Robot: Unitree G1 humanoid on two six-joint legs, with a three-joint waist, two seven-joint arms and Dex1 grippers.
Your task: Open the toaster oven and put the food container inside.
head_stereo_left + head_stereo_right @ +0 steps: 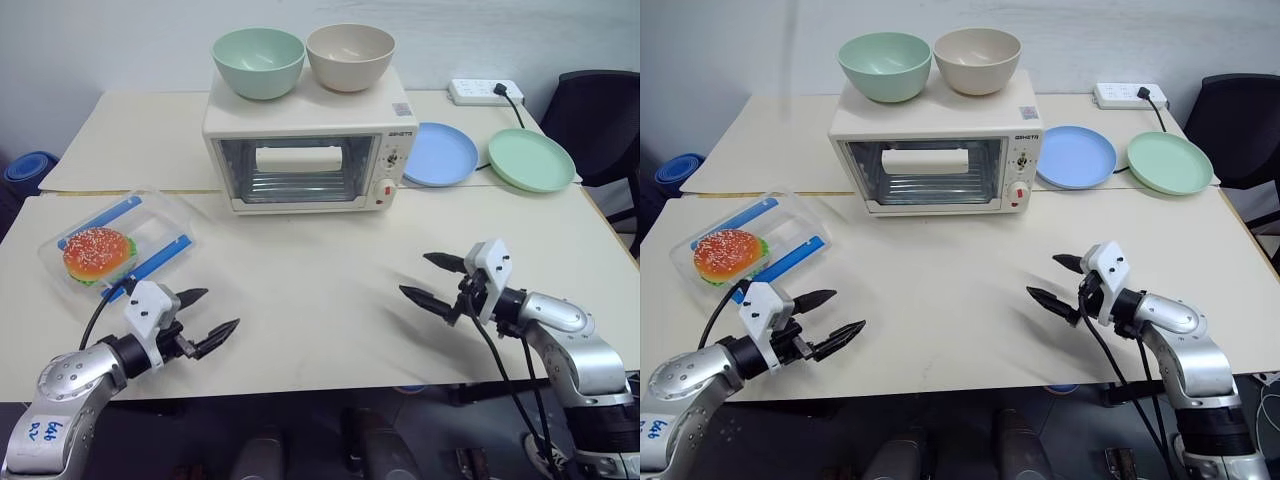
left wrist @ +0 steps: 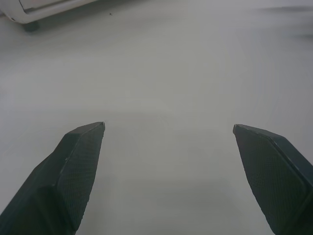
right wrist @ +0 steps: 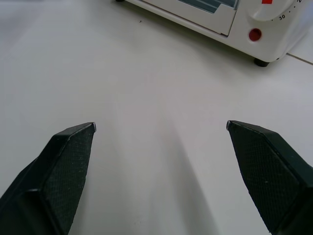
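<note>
I expect the door to swing down until it is nearly flat when I open it, because the toaster oven's handle (image 1: 299,160) goes along the upper part of the glass door (image 1: 300,185).
The cream-white toaster oven (image 1: 305,150) stands at the middle back of the table with its glass door shut; its lower front corner and red button (image 3: 254,35) show in the right wrist view. The food container (image 1: 118,246), a clear box with blue clip strips and a toy burger inside, lies at the left. My left gripper (image 1: 207,318) hovers open over the table just in front of and to the right of the container, holding nothing. My right gripper (image 1: 432,280) is open over the right front of the table, well short of the oven, also bare.
A green bowl (image 1: 258,61) and a beige bowl (image 1: 350,56) sit on top of the oven. A blue plate (image 1: 440,153) and a green plate (image 1: 531,159) lie to its right, a power strip (image 1: 485,92) behind them. A black chair (image 1: 608,120) stands at the right.
</note>
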